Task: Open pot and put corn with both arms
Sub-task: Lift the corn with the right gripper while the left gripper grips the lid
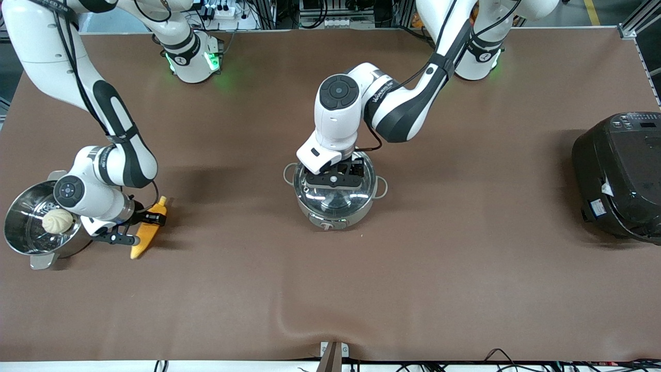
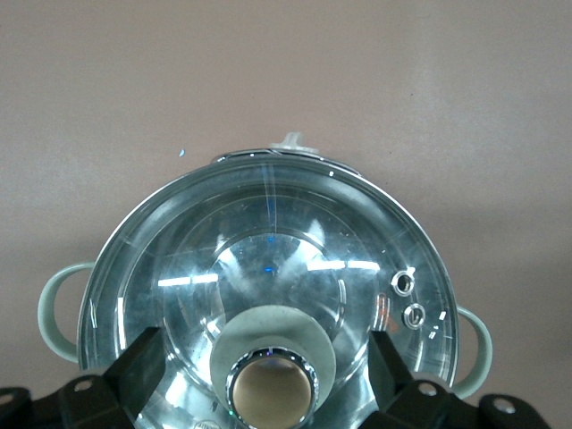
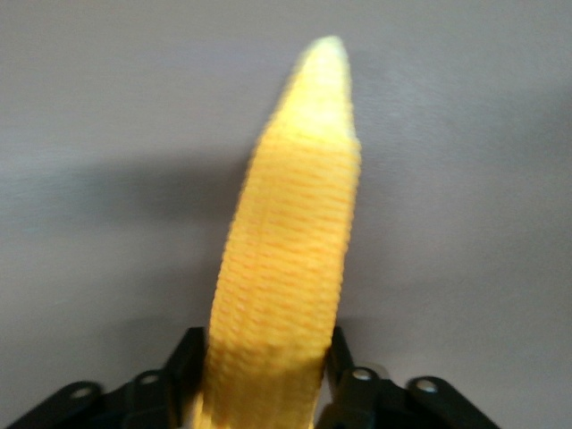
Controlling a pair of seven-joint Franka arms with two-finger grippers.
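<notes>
The robot should expect the steel pot [image 1: 333,217] to be empty when it lifts the glass lid off, since only shiny steel [image 2: 273,255] shows through that lid.
The steel pot [image 1: 334,204] stands mid-table with its glass lid [image 2: 268,259] on. My left gripper [image 1: 334,179] is low over the lid, open, with one finger [image 2: 136,368] on each side of the copper-coloured knob [image 2: 271,388] and not touching it. The yellow corn [image 1: 146,233] is low at the table beside the steamer pot, toward the right arm's end. My right gripper [image 1: 146,226] is shut on the corn's thick end [image 3: 268,375]; the tapered tip [image 3: 323,54] points away from the gripper.
A steel steamer pot [image 1: 20,235] with a white bun [image 1: 58,221] in it stands right beside the right gripper. A big black rice cooker [image 1: 619,175] stands at the left arm's end. Brown tabletop surrounds the pot.
</notes>
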